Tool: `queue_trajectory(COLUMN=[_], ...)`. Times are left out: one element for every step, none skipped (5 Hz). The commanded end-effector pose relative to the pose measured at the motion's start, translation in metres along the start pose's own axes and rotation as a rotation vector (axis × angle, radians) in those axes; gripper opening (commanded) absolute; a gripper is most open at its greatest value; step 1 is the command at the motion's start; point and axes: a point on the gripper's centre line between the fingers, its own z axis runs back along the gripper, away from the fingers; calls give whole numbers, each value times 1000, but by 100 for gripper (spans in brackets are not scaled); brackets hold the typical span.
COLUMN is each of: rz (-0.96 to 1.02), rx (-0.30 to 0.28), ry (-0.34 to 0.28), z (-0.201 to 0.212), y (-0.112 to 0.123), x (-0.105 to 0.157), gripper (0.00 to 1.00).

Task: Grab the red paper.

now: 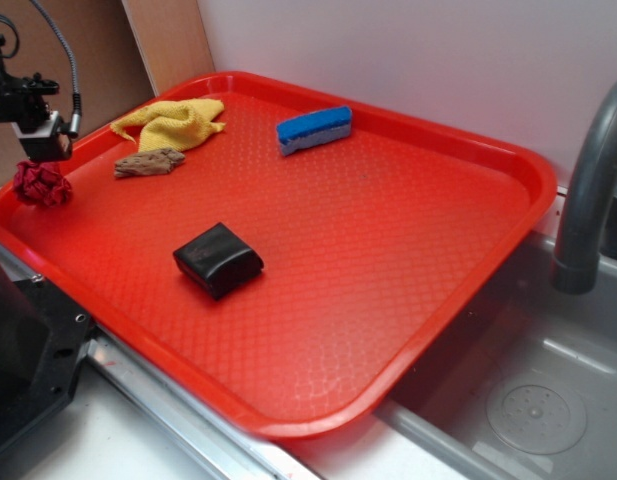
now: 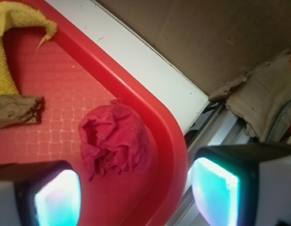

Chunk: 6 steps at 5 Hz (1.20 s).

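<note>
The red paper (image 1: 42, 185) is gathered into a compact ball by tight folds (image 1: 48, 180), so it should stay bunched instead of opening up when I lift it.
The red paper (image 1: 42, 185) (image 2: 114, 139) is a dark red crumpled wad lying in the left corner of the red tray (image 1: 388, 260), close to the rim (image 2: 169, 136). My gripper (image 1: 43, 150) (image 2: 136, 197) hovers just above it and stands open. In the wrist view the wad lies ahead of the gap between the two glowing pads (image 2: 58, 197), not between them. The right-hand pad hangs outside the tray's edge.
On the tray lie a black block (image 1: 218, 259), a brown scrap (image 1: 148, 163) (image 2: 15, 110), a yellow cloth (image 1: 173, 122) (image 2: 13, 37) and a blue sponge (image 1: 315, 129). A grey faucet (image 1: 588, 190) and sink (image 1: 528, 400) are at the right. Cardboard (image 2: 206, 37) stands beyond the tray.
</note>
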Motion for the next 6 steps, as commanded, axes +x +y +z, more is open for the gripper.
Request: queue_trajectory(rz=[20,33,35,18,-24,-37], rx=[3,-10,-20,-2,8,52], ry=[-19,-77,-94,-80,-63,-57], z=[6,-19,-33,-50,-57,-57], y=[12,17,17,10,-1,-14], x=[-1,3,10,9,8,9], gripper=[100,100,100,100,100,92])
